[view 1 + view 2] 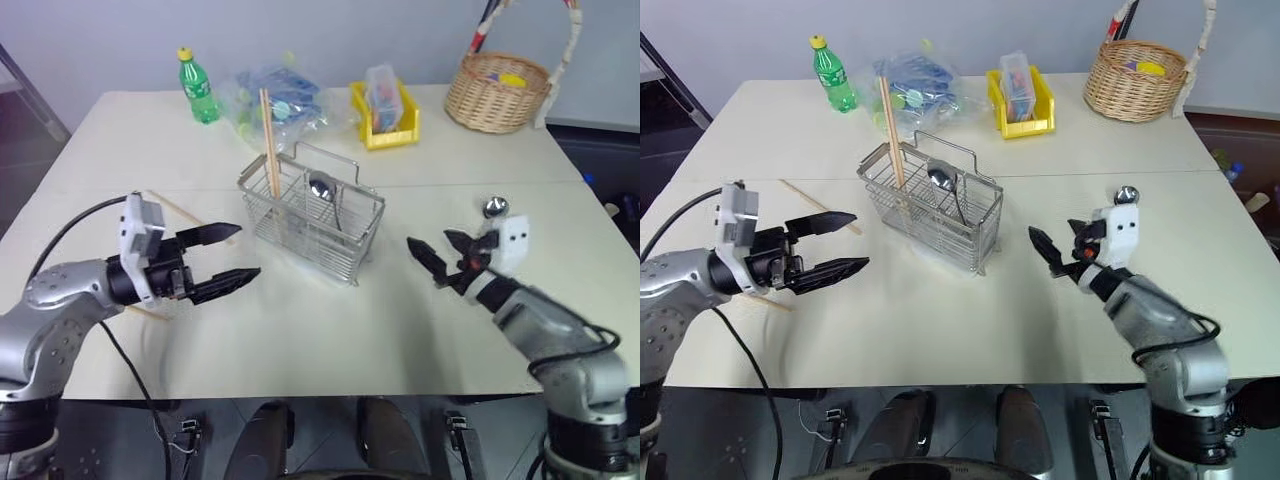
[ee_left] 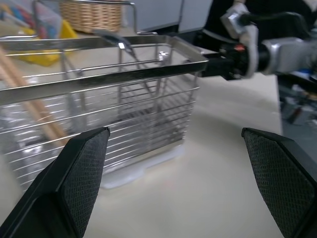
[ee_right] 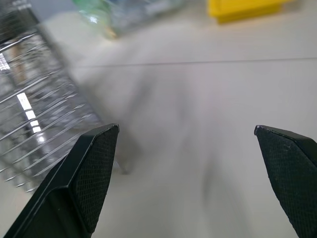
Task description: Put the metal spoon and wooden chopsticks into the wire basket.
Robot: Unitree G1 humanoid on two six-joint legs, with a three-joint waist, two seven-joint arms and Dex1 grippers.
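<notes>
My gripper will lower the loose metal spoon [image 1: 495, 207], and that spoon will lean bowl up too, because a metal spoon [image 1: 322, 186] already leans bowl up in the wire basket.
The wire basket [image 1: 310, 218] stands mid-table. Two wooden chopsticks [image 1: 268, 140] lean upright in its left end. One metal spoon [image 1: 322, 187] stands in the basket's middle with its bowl up, and another metal spoon lies loose on the table by my right gripper. Two other chopsticks lie flat on the table, near my left gripper [image 1: 248, 252]. That gripper is open and empty, hovering left of the basket and pointing at it. My right gripper [image 1: 430, 245] is also open and empty, raised to the right of the basket and apart from it. In the left wrist view the basket's mesh wall [image 2: 124, 79] is close ahead between the fingers [image 2: 84, 168].
Along the table's far side stand a green bottle [image 1: 200, 88], a clear plastic bag of items [image 1: 280, 98], a yellow bin [image 1: 385, 118] and a round wicker basket [image 1: 497, 92]. Bare tabletop [image 1: 330, 320] lies in front of the wire basket between my arms.
</notes>
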